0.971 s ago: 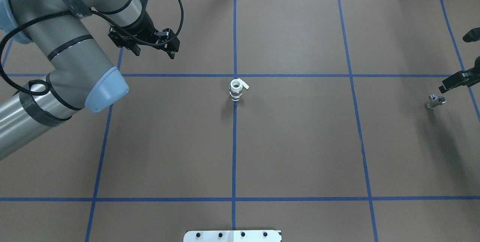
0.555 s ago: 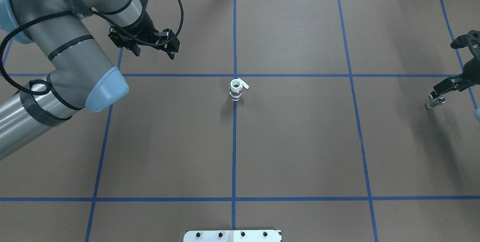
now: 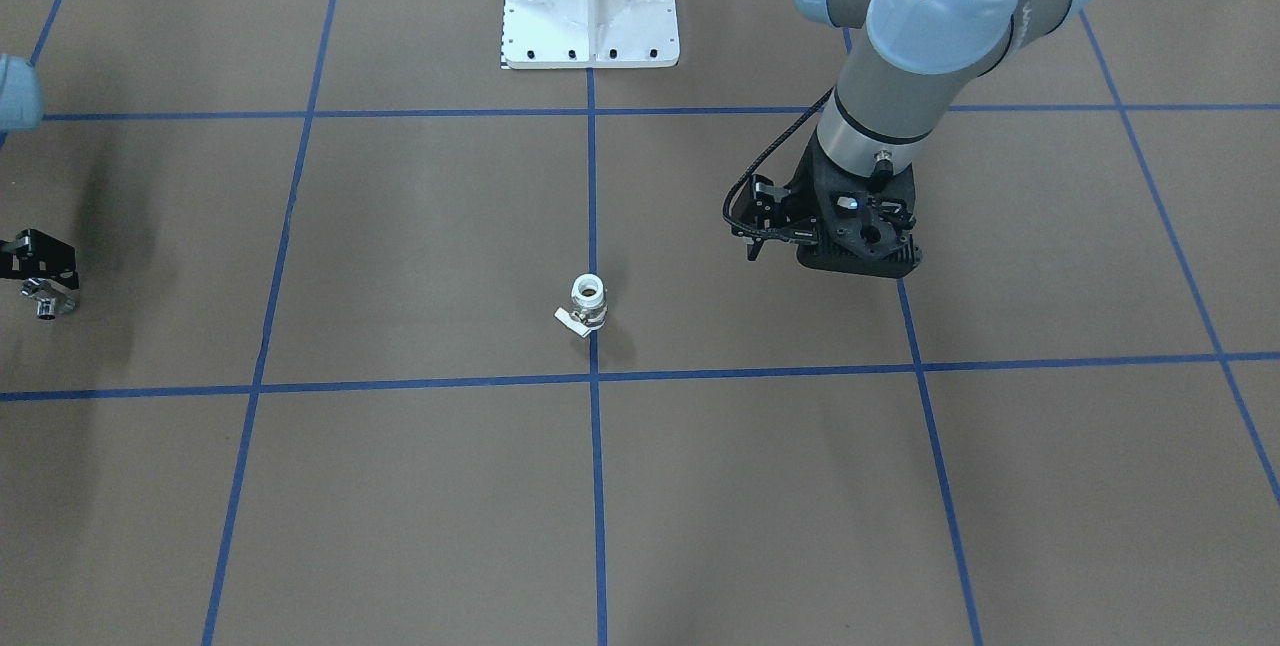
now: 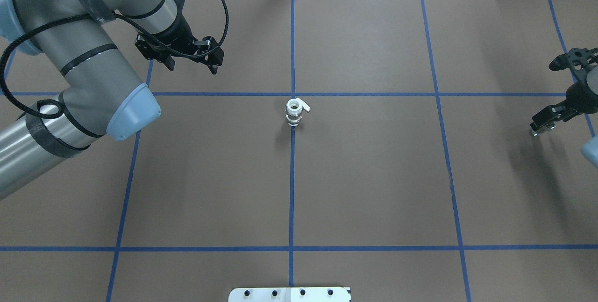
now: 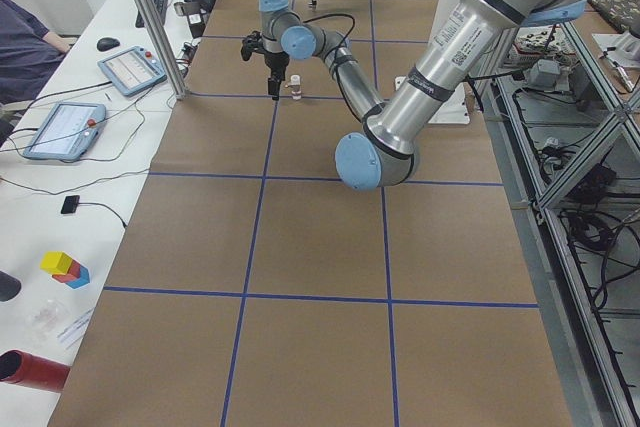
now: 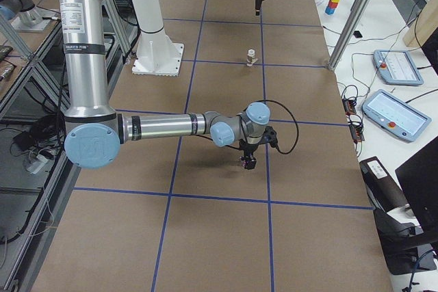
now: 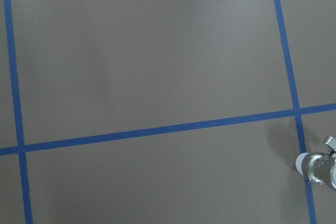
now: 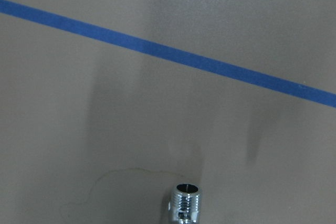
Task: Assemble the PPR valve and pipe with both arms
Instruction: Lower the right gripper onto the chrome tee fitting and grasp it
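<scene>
My gripper will lower the pipe [image 3: 47, 299] into the valve, where it will stay upright by itself, because the white collar's round opening [image 3: 588, 284] faces up.
The PPR valve [image 4: 295, 111] stands upright at the table's middle on a blue tape line, white collar up and lever tab to one side; it also shows in the front view [image 3: 585, 303] and at the left wrist view's edge [image 7: 317, 167]. My left gripper [image 4: 191, 65] hangs open and empty, well to the valve's far left. The chrome pipe [image 3: 45, 305] stands on the table at the right edge, open end up [image 8: 185, 203]. My right gripper [image 4: 542, 122] is open just above it and covers most of it in the overhead view.
The white bolted pedestal [image 3: 590, 6] stands at the robot's side of the table. Blue tape lines [image 4: 292, 199] divide the brown table cover into squares. Side benches carry tablets [image 6: 393, 66] and coloured blocks [image 5: 65, 269]. An aluminium post [image 5: 150, 17] stands at the far edge.
My right gripper has lowered toward the pipe, which it now mostly covers in the overhead view. The left arm and the valve have not moved.
</scene>
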`<action>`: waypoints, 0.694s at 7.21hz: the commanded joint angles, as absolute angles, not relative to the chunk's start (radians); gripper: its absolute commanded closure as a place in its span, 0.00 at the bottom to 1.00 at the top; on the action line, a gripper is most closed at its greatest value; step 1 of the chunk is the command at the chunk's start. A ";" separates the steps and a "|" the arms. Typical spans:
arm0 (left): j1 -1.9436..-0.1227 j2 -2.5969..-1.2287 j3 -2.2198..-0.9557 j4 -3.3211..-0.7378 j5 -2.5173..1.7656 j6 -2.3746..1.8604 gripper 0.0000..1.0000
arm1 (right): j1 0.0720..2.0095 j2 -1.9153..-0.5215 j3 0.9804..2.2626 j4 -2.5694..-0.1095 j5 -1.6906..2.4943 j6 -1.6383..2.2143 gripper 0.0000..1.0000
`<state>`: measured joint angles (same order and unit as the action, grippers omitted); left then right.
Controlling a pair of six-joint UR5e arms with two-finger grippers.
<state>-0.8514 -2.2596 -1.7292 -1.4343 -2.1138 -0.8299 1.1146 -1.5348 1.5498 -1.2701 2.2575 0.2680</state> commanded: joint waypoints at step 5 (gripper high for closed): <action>-0.851 -2.260 -1.729 -1.433 -2.114 -0.830 0.00 | 1.111 -1.534 1.542 -1.272 2.266 0.265 0.43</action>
